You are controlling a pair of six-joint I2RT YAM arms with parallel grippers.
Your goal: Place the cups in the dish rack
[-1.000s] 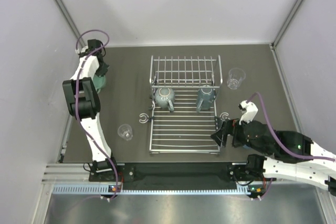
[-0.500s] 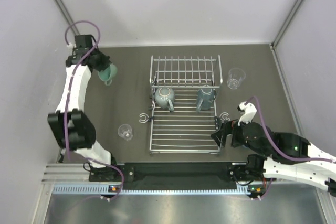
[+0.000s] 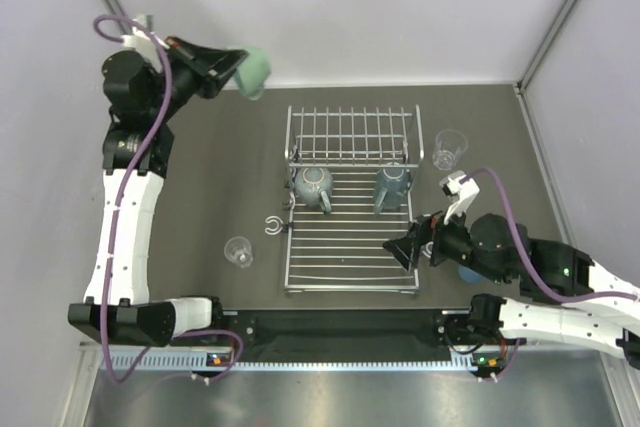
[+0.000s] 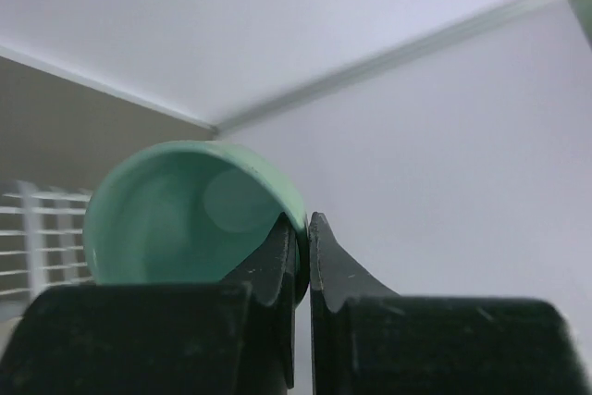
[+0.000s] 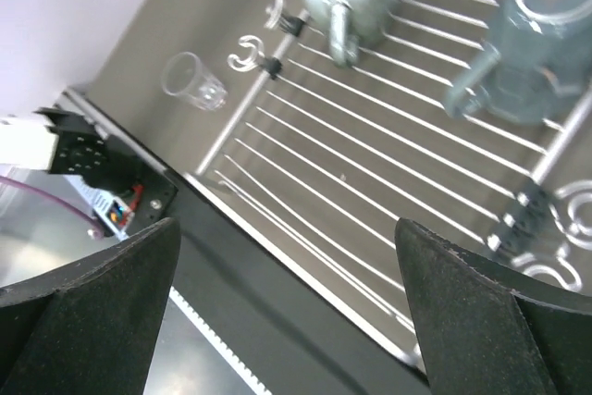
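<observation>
My left gripper pinches the mint-green mug (image 3: pixel 254 73) by its rim, so my open right gripper should keep rising over the rack (image 3: pixel 350 217) until it closes on the mug's handle.
My left gripper (image 3: pixel 236 63) is shut on the rim of the mint-green mug (image 3: pixel 253 70), held high in the air left of the rack's back edge. In the left wrist view the fingers pinch the mug's wall (image 4: pixel 190 219). The wire dish rack (image 3: pixel 350 247) lies mid-table with its hinged panel (image 3: pixel 350 134) raised at the back. Two grey-blue mugs (image 3: pixel 313 185) (image 3: pixel 392 187) sit in it. Clear tumblers stand left (image 3: pixel 238 251) and right (image 3: pixel 449 149) of the rack. My right gripper (image 3: pixel 405 250) is open and empty over the rack's front right corner.
A white C-shaped clip (image 3: pixel 273 225) lies at the rack's left side. The right wrist view shows another clip (image 5: pixel 575 203) at the rack's right edge. A bit of light blue (image 3: pixel 467 273) shows under the right arm. Grey walls enclose the table.
The left arm has lifted the mint-green mug off the table's left side, up and to the right toward the rack. The right gripper has shifted left over the rack's corner.
</observation>
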